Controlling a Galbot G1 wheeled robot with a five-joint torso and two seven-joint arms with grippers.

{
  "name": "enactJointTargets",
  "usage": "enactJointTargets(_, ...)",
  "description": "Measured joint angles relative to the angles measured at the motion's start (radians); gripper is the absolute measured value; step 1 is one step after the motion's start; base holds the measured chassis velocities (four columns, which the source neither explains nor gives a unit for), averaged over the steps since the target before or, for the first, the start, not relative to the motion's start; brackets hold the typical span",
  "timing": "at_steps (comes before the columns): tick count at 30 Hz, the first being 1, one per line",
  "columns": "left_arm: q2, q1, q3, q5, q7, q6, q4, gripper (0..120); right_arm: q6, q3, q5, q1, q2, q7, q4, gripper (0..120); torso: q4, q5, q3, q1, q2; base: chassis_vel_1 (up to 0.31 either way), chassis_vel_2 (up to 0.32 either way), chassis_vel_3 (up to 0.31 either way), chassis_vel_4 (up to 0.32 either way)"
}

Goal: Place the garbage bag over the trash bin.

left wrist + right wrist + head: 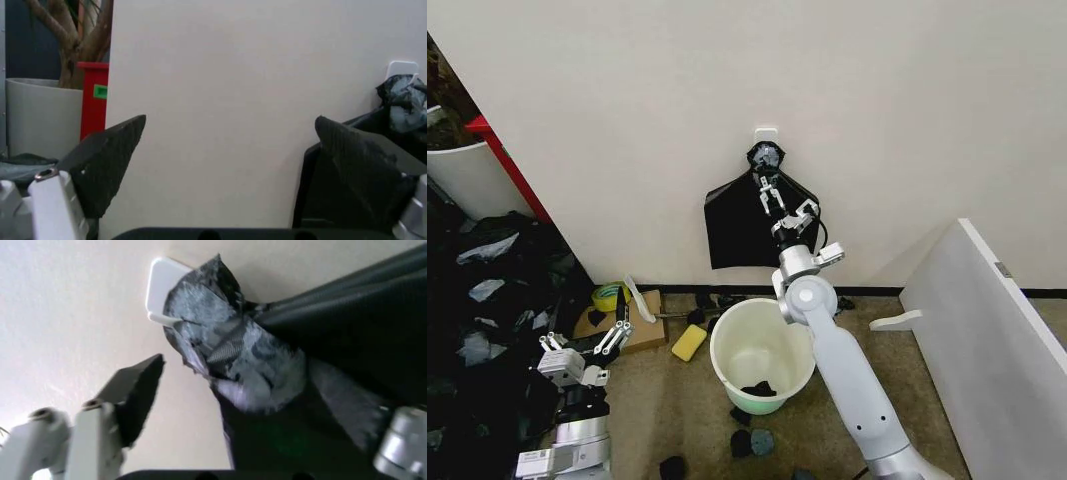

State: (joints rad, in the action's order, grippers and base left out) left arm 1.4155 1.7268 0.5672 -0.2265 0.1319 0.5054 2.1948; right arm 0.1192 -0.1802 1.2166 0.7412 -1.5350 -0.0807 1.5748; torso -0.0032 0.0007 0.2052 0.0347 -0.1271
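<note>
Layered black edges come together at the crumpled plastic on the white hook. The front garbage bag (739, 228) will come off when I pull, and the rest will stay hanging.
The trash bin (730, 352), a pale round bucket, stands upright on the carpet by the wall, with small black scraps in its bottom. The garbage bag is still at the front of a bundle of bags on the wall. The flat black house-shaped bundle (737, 225) hangs on the wall from a white hook (160, 287) by its crumpled plastic top. My right gripper (769, 192) is raised above the bin against the bundle. It is open, one finger (137, 395) beside the crumpled plastic top. My left gripper (587, 338) hangs low at the left, open and holding nothing.
A yellow sponge (689, 343), a tape roll (609, 295) and a cardboard piece (647, 325) lie left of the bin. Black clutter (487, 300) fills the left floor below a white planter (467, 178) with a red edge. A white board (987, 340) leans at the right.
</note>
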Motion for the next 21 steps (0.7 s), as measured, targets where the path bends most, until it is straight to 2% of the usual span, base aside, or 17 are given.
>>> enactJointTargets(4, 0.001, 0.0, -0.001, 0.0, 0.001, 0.0, 0.0, 100, 0.004, -0.002, 0.0, 0.006, -0.003, -0.014, 0.005, 61, 0.0, 0.0, 0.0, 0.0, 0.0, 0.0, 0.0, 0.0, 0.0)
enactJointTargets(6, 0.001, -0.001, -0.001, 0.0, 0.001, -0.001, -0.001, 100, 0.005, -0.003, 0.0, 0.009, -0.003, -0.019, 0.006, 57, 0.0, 0.0, 0.0, 0.0, 0.0, 0.0, 0.0, 0.0, 0.0)
enactJointTargets(7, 0.001, -0.001, -0.002, 0.0, 0.001, -0.001, -0.002, 100, 0.007, -0.003, -0.001, 0.013, -0.003, -0.024, 0.008, 50, 0.0, 0.0, 0.0, 0.0, 0.0, 0.0, 0.0, 0.0, 0.0)
enactJointTargets(10, 0.002, -0.002, -0.004, 0.001, 0.001, -0.001, -0.004, 100, 0.009, -0.003, -0.002, 0.021, -0.003, -0.032, 0.01, 41, 0.0, 0.0, 0.0, 0.0, 0.0, 0.0, 0.0, 0.0, 0.0)
enactJointTargets(12, 0.003, -0.003, -0.006, 0.003, 0.001, -0.001, -0.007, 100, 0.011, -0.005, -0.004, 0.022, -0.002, -0.039, 0.009, 30, 0.0, 0.0, 0.0, 0.0, 0.0, 0.0, 0.0, 0.0, 0.0)
enactJointTargets(14, 0.004, -0.003, -0.007, 0.004, 0.001, -0.001, -0.008, 100, 0.012, -0.007, -0.006, 0.022, -0.002, -0.041, 0.008, 27, 0.0, 0.0, 0.0, 0.0, 0.0, 0.0, 0.0, 0.0, 0.0)
enactJointTargets(20, 0.006, -0.004, -0.009, 0.008, 0.001, 0.0, -0.014, 100, 0.018, -0.009, -0.015, 0.022, 0.004, -0.061, 0.006, 3, 0.0, 0.0, 0.0, 0.0, 0.0, 0.0, 0.0, 0.0, 0.0)
enactJointTargets(21, 0.006, -0.004, -0.009, 0.008, 0.001, 0.0, -0.014, 100, 0.018, -0.009, -0.015, 0.022, 0.004, -0.061, 0.006, 3, 0.0, 0.0, 0.0, 0.0, 0.0, 0.0, 0.0, 0.0, 0.0)
